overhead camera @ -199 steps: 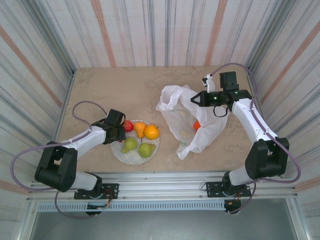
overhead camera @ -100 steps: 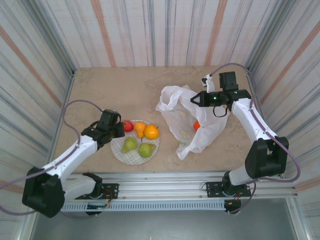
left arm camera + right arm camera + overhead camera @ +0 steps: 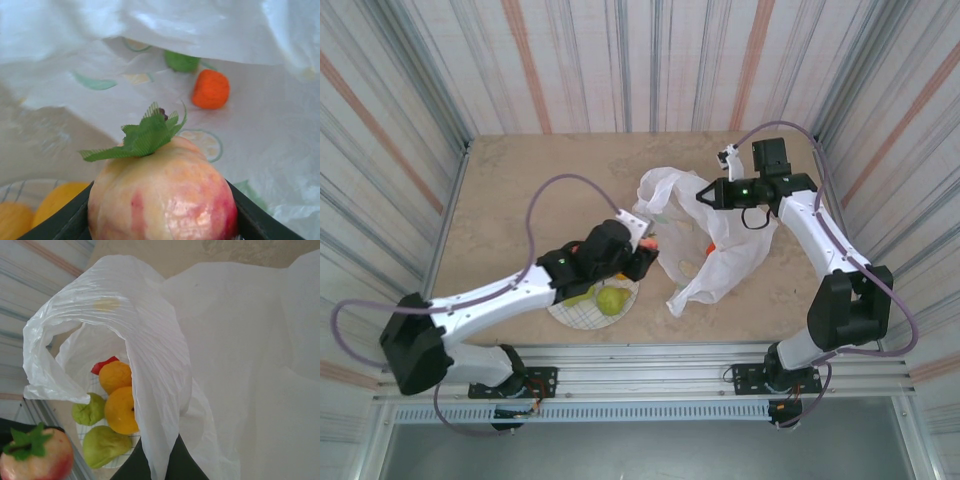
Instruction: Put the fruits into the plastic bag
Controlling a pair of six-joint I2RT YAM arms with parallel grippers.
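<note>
The bag's opening (image 3: 672, 238) is wide before the red-and-yellow fruit, so the robot's left gripper should keep going inside and let go beside the small orange-red fruit (image 3: 711, 248).
My left gripper (image 3: 645, 249) is shut on a red-and-yellow fruit (image 3: 162, 195) with a green paper leaf, held at the mouth of the white plastic bag (image 3: 730, 255). Inside the bag lie a small orange-red fruit (image 3: 211, 89) and a green one (image 3: 181, 61). My right gripper (image 3: 705, 197) is shut on the bag's upper edge (image 3: 150, 340) and holds the mouth up and open. On the plaid plate (image 3: 570, 312) remain two oranges (image 3: 120, 407), two green pears (image 3: 102, 445) and a partly hidden red fruit (image 3: 102, 365).
The plate sits near the table's front edge, just left of the bag. Striped walls close in the table on three sides. The left arm's cable (image 3: 555, 190) loops over the bare tabletop behind the plate.
The left arm has swung right from the plate's left side to the bag mouth, carrying the red-and-yellow fruit. The right gripper has shifted slightly left, still holding the bag edge.
</note>
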